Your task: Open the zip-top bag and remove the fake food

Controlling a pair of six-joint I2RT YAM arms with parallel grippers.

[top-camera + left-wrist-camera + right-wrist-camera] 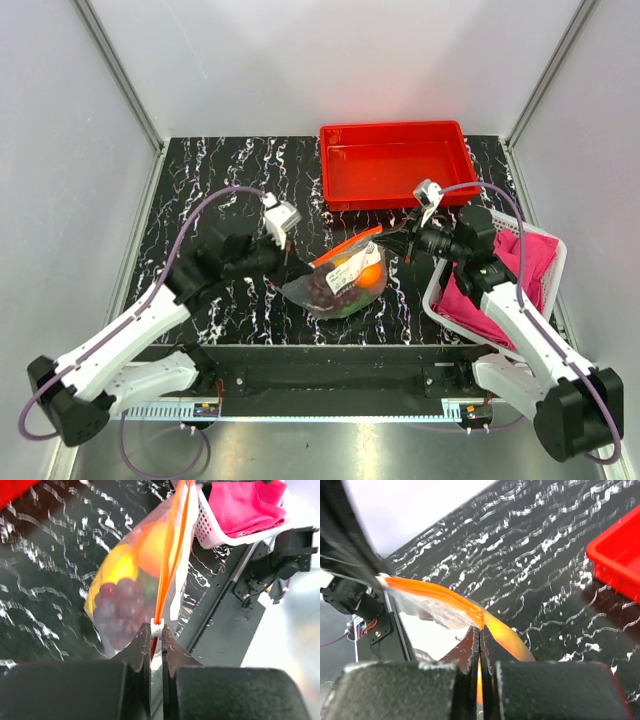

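My right gripper should keep holding the strip's other end (pixel 479 619) until the bag's strip is tight, then let go, as my left gripper holds the white slider (pixel 157 628) in line with the strip.
The zip-top bag (pixel 345 276) hangs between my two grippers just above the black marbled table, its orange-red zip strip (pixel 352 242) on top. Inside it are an orange ball (pixel 151 545), a yellow fruit (pixel 118 568), a purple grape bunch (pixel 116 606) and a bit of green. My left gripper (pixel 291 262) is shut on the white slider (pixel 156 628) at the strip's left end, as the left wrist view shows (pixel 156 636). My right gripper (pixel 393 238) is shut on the strip's right end (pixel 481 619), the strip (pixel 432 592) stretching away from it in the right wrist view (pixel 480 632).
A red tray (pixel 395 165) stands at the back right, also seen in the right wrist view (pixel 620 550). A white basket (pixel 436 285) of pink cloths (pixel 530 262) sits at the right, beside my right arm. The table's front edge lies just below the bag.
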